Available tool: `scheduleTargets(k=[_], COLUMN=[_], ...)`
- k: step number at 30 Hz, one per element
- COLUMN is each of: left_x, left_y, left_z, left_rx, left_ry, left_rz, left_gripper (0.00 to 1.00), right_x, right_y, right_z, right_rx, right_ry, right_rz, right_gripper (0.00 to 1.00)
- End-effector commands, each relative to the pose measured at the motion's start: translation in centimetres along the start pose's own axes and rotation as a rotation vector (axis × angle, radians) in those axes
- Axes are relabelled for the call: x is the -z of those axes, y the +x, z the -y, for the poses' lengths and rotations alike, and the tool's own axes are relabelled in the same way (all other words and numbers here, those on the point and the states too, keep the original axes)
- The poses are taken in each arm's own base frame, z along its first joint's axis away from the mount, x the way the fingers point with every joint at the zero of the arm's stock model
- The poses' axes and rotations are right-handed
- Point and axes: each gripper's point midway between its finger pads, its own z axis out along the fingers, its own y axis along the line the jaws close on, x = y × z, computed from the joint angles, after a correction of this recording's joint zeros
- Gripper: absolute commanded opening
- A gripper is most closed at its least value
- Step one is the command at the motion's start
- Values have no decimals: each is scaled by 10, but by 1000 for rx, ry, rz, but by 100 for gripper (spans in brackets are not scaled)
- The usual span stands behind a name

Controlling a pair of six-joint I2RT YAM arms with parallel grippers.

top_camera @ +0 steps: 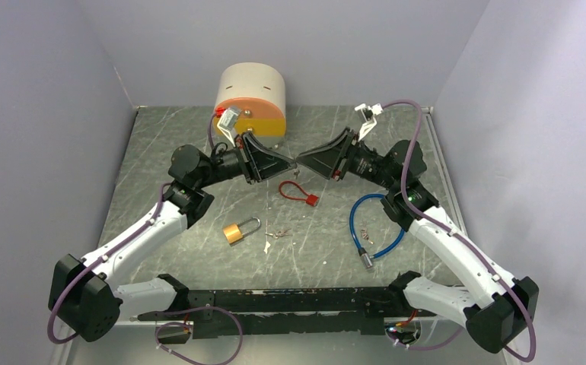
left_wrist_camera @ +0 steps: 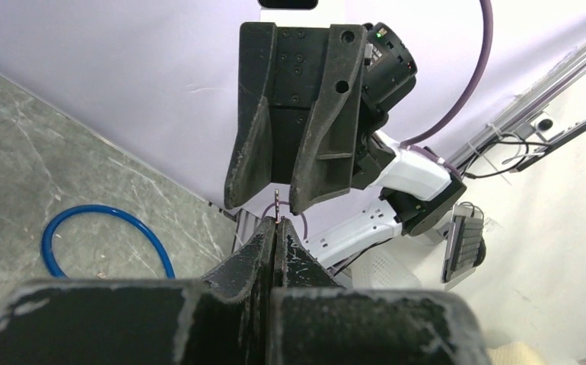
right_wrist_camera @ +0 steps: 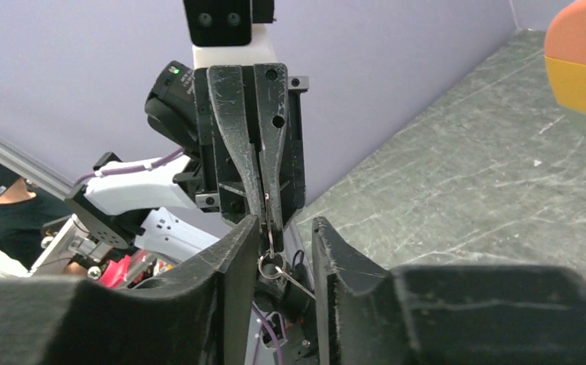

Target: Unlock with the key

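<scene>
My right gripper should take the ring [right_wrist_camera: 270, 266] while my left gripper opens and turns, because the key [right_wrist_camera: 268, 217] stands upright across my left gripper's fingertips with its ring below them.
A thin key [left_wrist_camera: 275, 201] with a small ring [right_wrist_camera: 270, 263] is held edge-on in the air above the table's middle, and my left gripper [left_wrist_camera: 275, 228] is shut on it. My right gripper [right_wrist_camera: 283, 245] faces it tip to tip and stands open, one finger on each side of the key ring without touching it. In the top view the two grippers meet at the key [top_camera: 297, 164]. The brass padlock [top_camera: 236, 231] lies on the table in front of the left arm, shackle closed, away from both grippers.
A red cable padlock [top_camera: 297, 192] lies just below the grippers. A blue coiled cable lock [top_camera: 371, 228] sits to the right, and small loose keys [top_camera: 273, 237] lie near the brass padlock. A cream and orange cylinder [top_camera: 253, 99] stands at the back wall.
</scene>
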Motion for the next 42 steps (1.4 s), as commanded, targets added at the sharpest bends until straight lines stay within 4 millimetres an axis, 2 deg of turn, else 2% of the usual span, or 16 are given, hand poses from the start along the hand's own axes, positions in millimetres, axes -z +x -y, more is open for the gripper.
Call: scheduleTargets(k=[1, 4, 6, 9, 13, 23, 26, 28, 30, 33, 35, 38, 42], left_x=[0, 0, 0, 0, -1, -4, -5, -4, -5, -6, -7, -8, -8], left_y=[-14, -15, -16, -18, -20, -26, -27, -27, -29, -33, -34, -35, -34], left_z=[16, 15, 15, 15, 16, 22, 23, 22, 22, 24, 25, 26, 25], left_rx=[-28, -24, -25, -24, -18, -31, -27, -30, -35, -44, -47, -46, -53], left_ry=[39, 33, 31, 29, 33, 54, 56, 55, 53, 53, 56, 61, 54], left_rz=[62, 71, 78, 86, 87, 96, 95, 96, 108, 112, 108, 110, 103], left_gripper=[2, 3, 3, 2, 2, 3, 3, 3, 3, 2, 3, 2, 3], right_x=[2, 4, 5, 7, 7, 1, -1, -3, -5, -4, -4, -4, -4], right_y=[-20, -15, -11, -7, -5, -4, -6, -7, -6, -3, 0, 3, 6], right_z=[-23, -28, -30, -31, -29, -24, -22, -24, -23, -22, -20, -18, -17], right_rx=[35, 56, 64, 75, 96, 203, 222, 227, 235, 239, 240, 244, 253], right_ry=[-80, -114, -132, -137, -126, -93, -82, -90, -90, -91, -94, -94, -101], right_rz=[80, 64, 44, 30, 12, -83, -90, -110, -132, -151, -165, -186, -209], right_gripper=[33, 30, 36, 51, 57, 54, 37, 30, 32, 49, 54, 53, 41])
